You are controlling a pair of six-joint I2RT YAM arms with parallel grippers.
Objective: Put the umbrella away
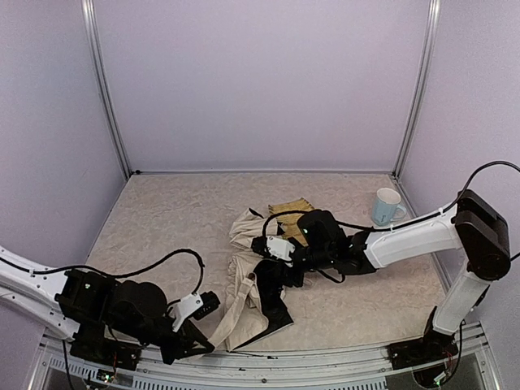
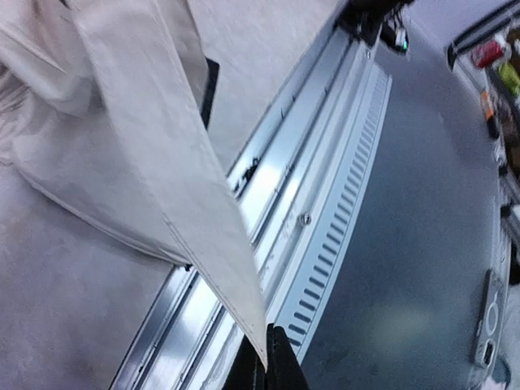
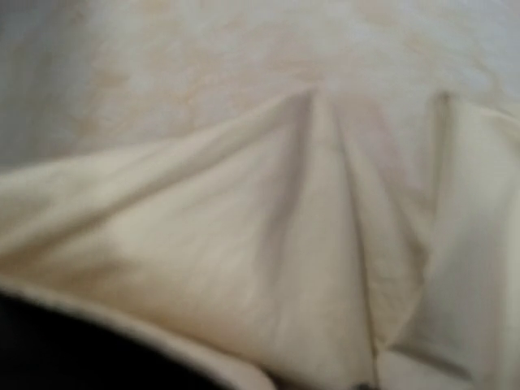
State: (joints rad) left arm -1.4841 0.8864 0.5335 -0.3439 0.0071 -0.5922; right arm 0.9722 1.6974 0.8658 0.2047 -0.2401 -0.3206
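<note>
Only the umbrella's strap [image 1: 219, 334] is in my left gripper, so I should let go of that strap and grab the umbrella's crumpled fabric [image 1: 244, 264] with my right gripper to lift it.
The umbrella [image 1: 242, 280] lies crumpled in the middle of the table, cream fabric with black parts showing at its near side. My left gripper [image 1: 203, 341] is low at the table's near edge, shut on the umbrella's strap. In the left wrist view that strap of the umbrella [image 2: 138, 138] runs down into the closed gripper [image 2: 270, 357]. My right gripper [image 1: 272, 283] reaches in from the right and sits down on the fabric. The right wrist view is filled with blurred folds of the umbrella [image 3: 244, 244], and its fingers do not show.
A pale blue mug [image 1: 387, 206] stands at the back right. A straw-yellow woven piece [image 1: 291, 214] lies just behind the umbrella. The metal rail [image 2: 317, 203] of the table's near edge runs right beside the left gripper. Walls close in the back and both sides.
</note>
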